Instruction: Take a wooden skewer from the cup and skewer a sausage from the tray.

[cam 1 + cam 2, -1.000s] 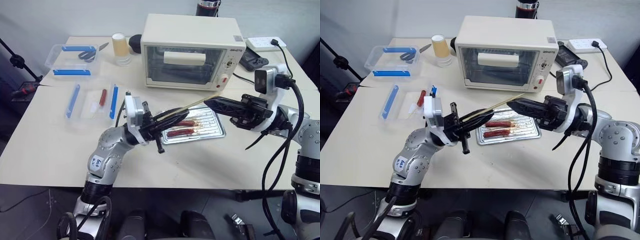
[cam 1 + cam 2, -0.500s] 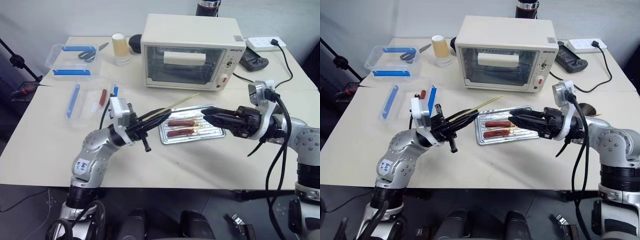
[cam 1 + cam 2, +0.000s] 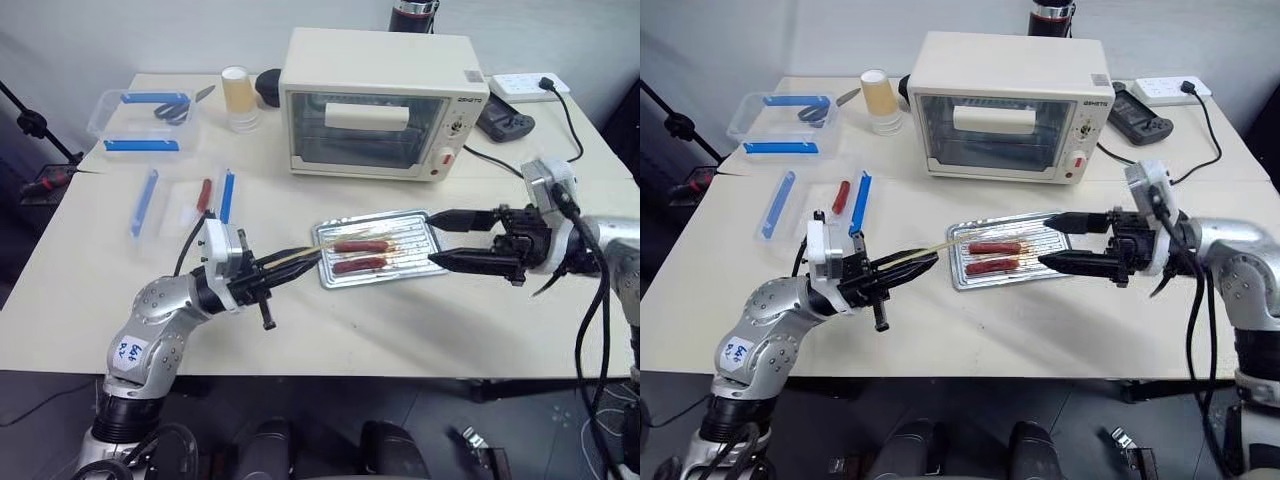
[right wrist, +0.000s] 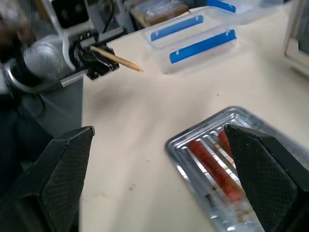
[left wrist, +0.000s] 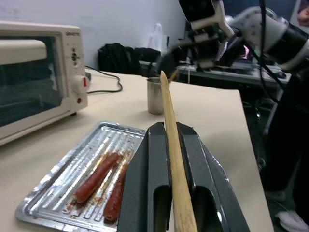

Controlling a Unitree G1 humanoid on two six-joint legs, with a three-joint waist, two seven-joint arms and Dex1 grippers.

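Note:
The wooden skewer slants up (image 5: 171, 121) from the fingers of my left gripper, so my right gripper should hold its tip end (image 5: 164, 83) while my left gripper takes it again straighter.
My left gripper (image 3: 312, 254) is shut on the wooden skewer (image 3: 318, 248), a thin pale stick pointing right, its tip near the left rim of the silver tray (image 3: 420, 232). Two reddish-brown sausages (image 3: 358, 246) lie side by side in the tray. My right gripper (image 3: 435, 237) stands open over the tray's right end, one finger above the other, nothing between them. The left wrist view shows the skewer (image 5: 171, 145) clamped between the fingers (image 5: 157, 150) and the grey metal cup (image 5: 155, 95) beyond the tray. The right wrist view shows the sausages (image 4: 212, 164).
A cream toaster oven (image 3: 380, 100) stands behind the tray. A beige paper cup (image 3: 238, 95) and clear boxes with blue clips (image 3: 150, 120) sit at the back left. A red sausage (image 3: 205, 195) lies in the front box with blue clips. A power strip (image 3: 525, 85) is at the back right.
My right gripper let go of the skewer's tip, opened wide and drew back to the right. My left gripper moved left and down with the skewer.

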